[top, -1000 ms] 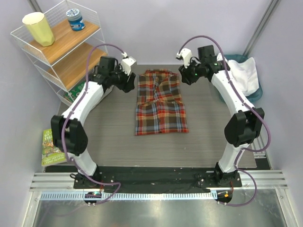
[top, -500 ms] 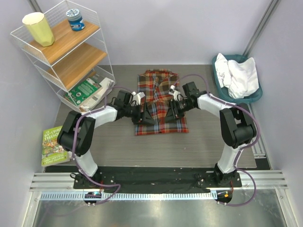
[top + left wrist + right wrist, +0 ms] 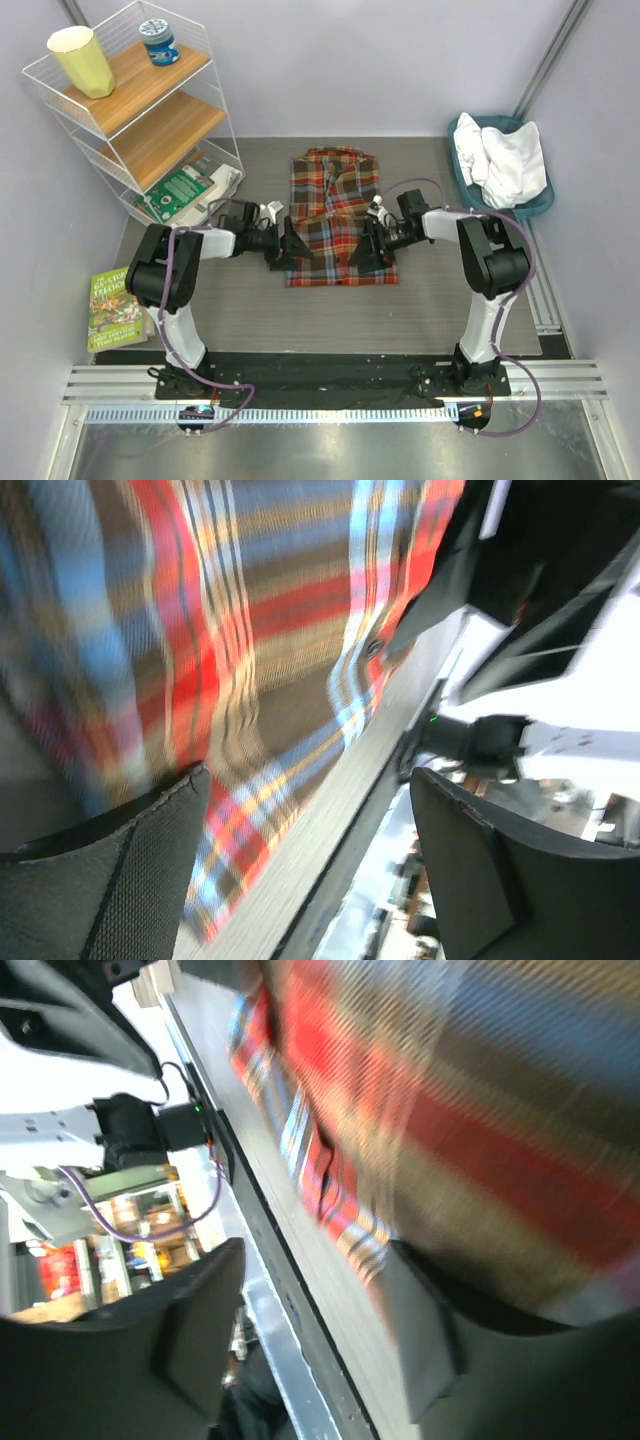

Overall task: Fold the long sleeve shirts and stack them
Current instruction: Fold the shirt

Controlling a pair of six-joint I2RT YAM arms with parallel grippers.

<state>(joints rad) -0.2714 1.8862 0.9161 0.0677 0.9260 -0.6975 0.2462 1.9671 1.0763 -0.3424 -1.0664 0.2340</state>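
Note:
The plaid shirt's collar [image 3: 340,153] is close to the back wall. My left gripper and my right gripper should first press the shirt's middle [image 3: 331,207] and pull it nearer.
The plaid flannel shirt [image 3: 338,200] lies flat in a narrow folded strip at the middle of the table, collar at the far end. My left gripper [image 3: 293,247] is low at the shirt's lower left edge, jaws open; in the left wrist view [image 3: 310,880] the plaid cloth [image 3: 200,660] lies against one finger [image 3: 110,880]. My right gripper [image 3: 366,250] is low at the lower right edge, also open; it shows in the right wrist view [image 3: 320,1350] with the cloth's [image 3: 480,1140] hem corner between the fingers. The white shirt [image 3: 505,160] lies bunched in the teal basket [image 3: 536,203].
A white wire shelf [image 3: 215,100] stands at the back left with a yellow cup [image 3: 82,60], a blue jar [image 3: 158,42] and a green book [image 3: 180,190]. Another book [image 3: 112,310] lies off the table's left edge.
Both arms have swung from up near the collar end down towards me. The grippers now sit low at the two sides of the shirt's lower part.

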